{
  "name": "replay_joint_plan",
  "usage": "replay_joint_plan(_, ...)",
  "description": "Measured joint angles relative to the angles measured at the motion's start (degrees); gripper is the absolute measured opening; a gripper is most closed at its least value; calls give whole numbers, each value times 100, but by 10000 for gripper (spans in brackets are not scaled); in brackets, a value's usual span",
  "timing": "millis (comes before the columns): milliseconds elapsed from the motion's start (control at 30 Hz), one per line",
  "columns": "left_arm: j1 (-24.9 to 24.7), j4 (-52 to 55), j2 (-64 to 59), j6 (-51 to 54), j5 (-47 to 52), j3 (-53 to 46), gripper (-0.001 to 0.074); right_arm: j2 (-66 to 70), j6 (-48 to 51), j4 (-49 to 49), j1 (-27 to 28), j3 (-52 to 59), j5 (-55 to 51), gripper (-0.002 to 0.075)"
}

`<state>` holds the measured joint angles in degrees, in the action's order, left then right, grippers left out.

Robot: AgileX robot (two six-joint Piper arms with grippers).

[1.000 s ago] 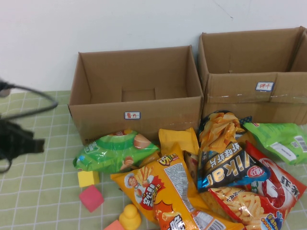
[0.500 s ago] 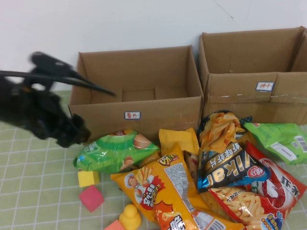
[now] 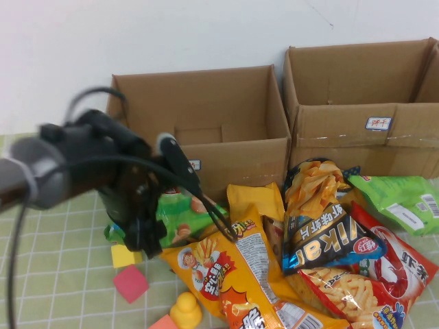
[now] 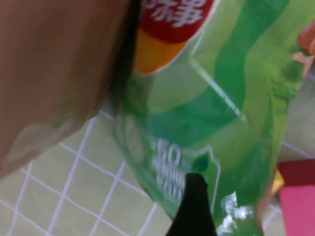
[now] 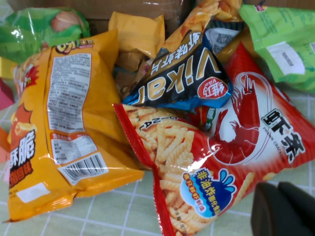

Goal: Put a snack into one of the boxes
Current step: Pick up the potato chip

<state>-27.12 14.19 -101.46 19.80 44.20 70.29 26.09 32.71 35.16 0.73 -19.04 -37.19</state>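
Observation:
My left gripper should keep going down and close on that end, as the green snack bag's end is under my open fingers, clear of the orange bag.
The box is the lower, wider brown carton at the back, open at the top, with a small white label partly behind my left arm. In front of it lies a green snack bag. My left gripper hangs just over that bag's left end, close to the carton's front wall. The green bag fills the left wrist view; one black finger shows over it with no partner beside it, so the jaws stand open and hold nothing. My right gripper is shut and empty, near a red prawn-stick bag.
A taller taped carton stands at the back right. Snack bags are piled in front: an orange one, a black one, a red one, another green one. A yellow block, pink block and yellow duck lie near the front.
My left arm has swung in from the left edge, across the carton's front, to over the green bag, and its jaws have opened. The right gripper has stayed shut.

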Motion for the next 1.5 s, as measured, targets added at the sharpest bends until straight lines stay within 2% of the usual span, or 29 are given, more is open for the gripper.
replay_joint_plan(133, -143, 800, -384, -422, -49, 23, 506, 0, 0, 0, 0, 0, 0, -2)
replay_joint_plan(367, -200, 2020, -928, -2013, -126, 58, 509, 0, 0, 0, 0, 0, 0, -2)
replay_joint_plan(600, -209, 2160, -1011, -2214, -233, 58, 501, 0, 0, 36, 0, 0, 22, -2)
replay_joint_plan(700, -209, 2173, -1011, -2238, -242, 58, 454, 0, 0, 58, 0, 0, 22, -2)
replay_joint_plan(833, -209, 2240, -1011, -2260, -183, 70, 352, 0, 0, 66, 0, 0, 22, -2)
replay_joint_plan(1100, -209, 2264, -1011, -2260, 536, 350, 155, 0, 0, 94, 0, 0, 22, -2)
replay_joint_plan(1267, -209, 2055, -904, -2260, 858, 614, 106, 0, 0, 92, 0, 0, 22, -2)
replay_joint_plan(1500, -209, 1833, -411, -2250, 1265, 740, 103, 0, 0, 92, 0, 0, 22, -2)
